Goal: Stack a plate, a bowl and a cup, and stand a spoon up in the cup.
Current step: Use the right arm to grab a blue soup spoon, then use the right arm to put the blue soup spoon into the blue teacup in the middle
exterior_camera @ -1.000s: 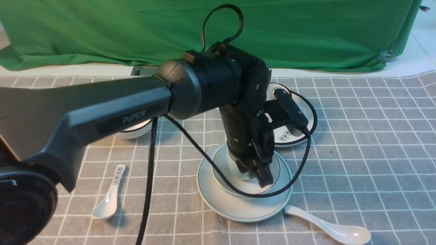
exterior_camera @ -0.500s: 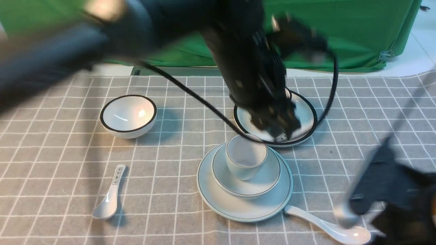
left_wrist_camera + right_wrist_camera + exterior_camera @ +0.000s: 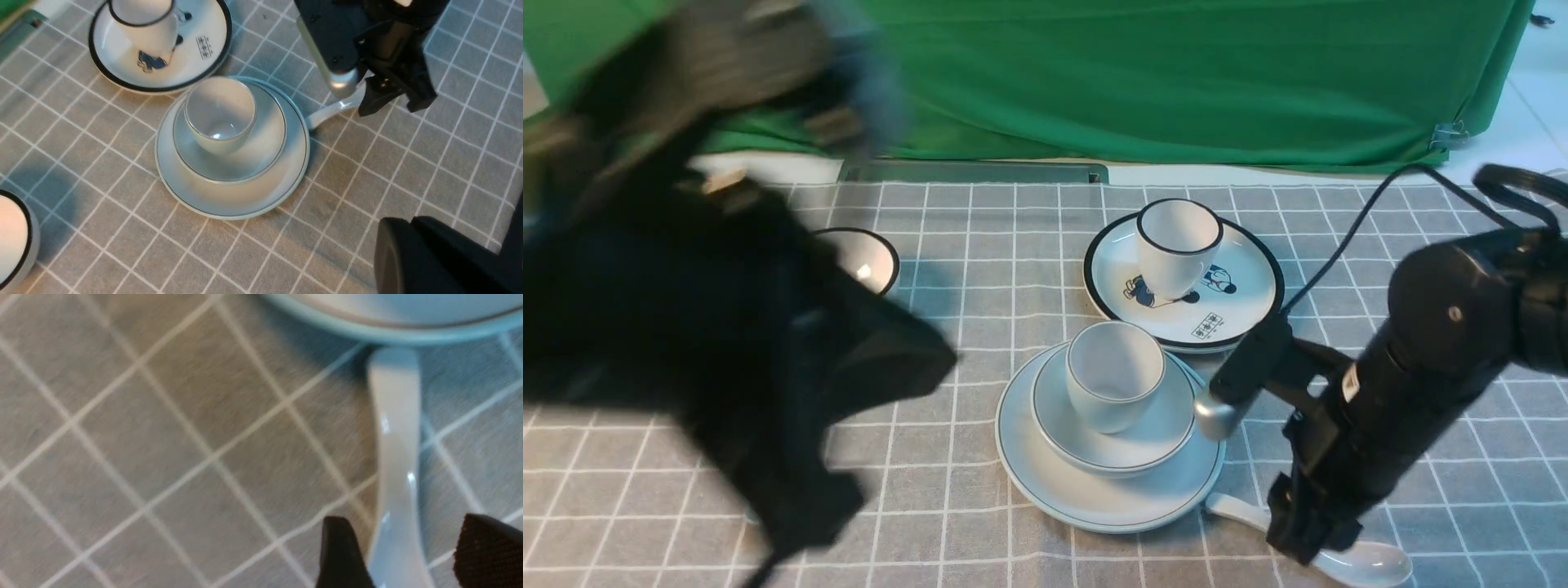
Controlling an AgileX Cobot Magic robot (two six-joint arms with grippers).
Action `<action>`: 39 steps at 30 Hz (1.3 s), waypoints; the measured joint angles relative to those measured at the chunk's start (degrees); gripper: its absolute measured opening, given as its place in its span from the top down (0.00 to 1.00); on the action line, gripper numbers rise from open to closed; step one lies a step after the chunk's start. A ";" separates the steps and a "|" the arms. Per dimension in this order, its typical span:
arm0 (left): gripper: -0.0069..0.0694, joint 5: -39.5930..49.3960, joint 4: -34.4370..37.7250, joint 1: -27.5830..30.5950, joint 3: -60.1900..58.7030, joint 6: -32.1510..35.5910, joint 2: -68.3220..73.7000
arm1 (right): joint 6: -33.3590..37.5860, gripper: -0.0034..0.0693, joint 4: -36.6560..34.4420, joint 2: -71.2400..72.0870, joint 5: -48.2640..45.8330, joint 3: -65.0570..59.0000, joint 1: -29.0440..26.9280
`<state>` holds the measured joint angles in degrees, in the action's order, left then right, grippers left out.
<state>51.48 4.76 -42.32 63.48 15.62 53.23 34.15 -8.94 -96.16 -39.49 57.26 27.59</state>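
The long white spoon (image 3: 1367,564) will lean against the cup's rim with its handle poking out when I lower it in, because the cup (image 3: 1116,376) is short and wide.
The cup (image 3: 1112,376) stands upright in the bowl (image 3: 1160,433), and the bowl sits on the plate (image 3: 1045,482) at mid-table. The stack also shows in the left wrist view, with the cup (image 3: 220,110) empty. The plain white spoon (image 3: 1372,563) lies flat on the cloth at the plate's front right, its handle end by the plate rim. My right gripper (image 3: 1311,539) is low over it, open. In the right wrist view its fingers (image 3: 343,555) straddle the spoon handle (image 3: 394,457). My left gripper (image 3: 470,220) is pulled back to the left, closed and empty.
A black-rimmed cartoon plate (image 3: 1241,302) with a black-rimmed cup (image 3: 1176,245) on it stands just behind the stack. A black-rimmed bowl (image 3: 870,261) is at the left, half hidden by my blurred left arm (image 3: 727,327). A green cloth hangs behind.
My left gripper let go of the cup in the bowl, rose and swung away to the left. My right arm came in from the right and lowered its open gripper over the plain spoon.
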 joint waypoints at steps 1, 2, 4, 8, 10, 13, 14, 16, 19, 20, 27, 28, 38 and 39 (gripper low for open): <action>0.90 -2.43 0.00 0.00 -2.67 -0.61 -2.95 | 0.51 0.38 -0.33 -0.81 0.51 0.44 -0.32; 0.90 -3.12 0.00 0.00 -3.06 -0.70 -3.41 | 0.79 0.38 -0.47 -1.12 0.77 0.56 -0.43; 0.90 -6.07 0.00 0.00 -6.14 -0.98 -7.22 | 1.42 0.38 -0.71 -2.54 2.12 0.76 -0.51; 0.90 -9.45 0.00 0.00 -9.81 -1.01 -11.56 | 2.77 0.38 -0.89 -5.68 4.29 0.79 -0.51; 0.90 -10.11 0.00 0.00 -10.26 -1.01 -12.42 | 3.75 0.38 -0.73 -7.53 5.22 0.93 -0.57; 0.90 -10.36 0.00 0.00 -10.38 -1.01 -12.42 | 4.17 0.39 -0.85 -8.18 5.32 1.41 -0.56; 0.90 -10.40 0.00 0.00 -10.38 -1.01 -12.42 | 4.17 0.39 -0.85 -8.18 5.32 1.41 -0.56; 0.90 -10.40 0.00 0.00 -10.44 -1.01 -12.42 | 4.22 0.42 -0.79 -8.49 5.32 1.52 -0.56; 0.90 -10.42 0.05 0.00 -10.44 -1.01 -12.42 | 4.27 0.57 0.23 -8.67 5.19 1.86 -0.56; 0.90 -10.42 0.05 0.00 -10.44 -1.01 -12.42 | 4.27 0.63 0.57 -8.67 5.19 1.91 -0.56; 0.90 -9.46 0.00 0.00 -10.44 -1.01 -12.42 | 0.11 0.72 -0.59 -3.45 -5.48 1.09 0.50; 0.90 -9.46 -0.14 0.00 -10.44 -1.01 -12.42 | -1.12 0.72 -0.59 -1.51 -6.43 1.10 0.56; 0.90 -9.40 -0.82 0.00 -10.44 -0.85 -12.42 | -13.37 0.72 -11.36 20.14 39.49 -12.76 7.06; 0.90 -9.40 -0.82 0.00 -10.44 -0.85 -12.42 | -14.75 0.72 -12.32 20.11 53.14 -15.57 8.85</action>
<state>42.08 3.94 -42.32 53.04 14.78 40.81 19.40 -21.26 -76.05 13.65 41.69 36.44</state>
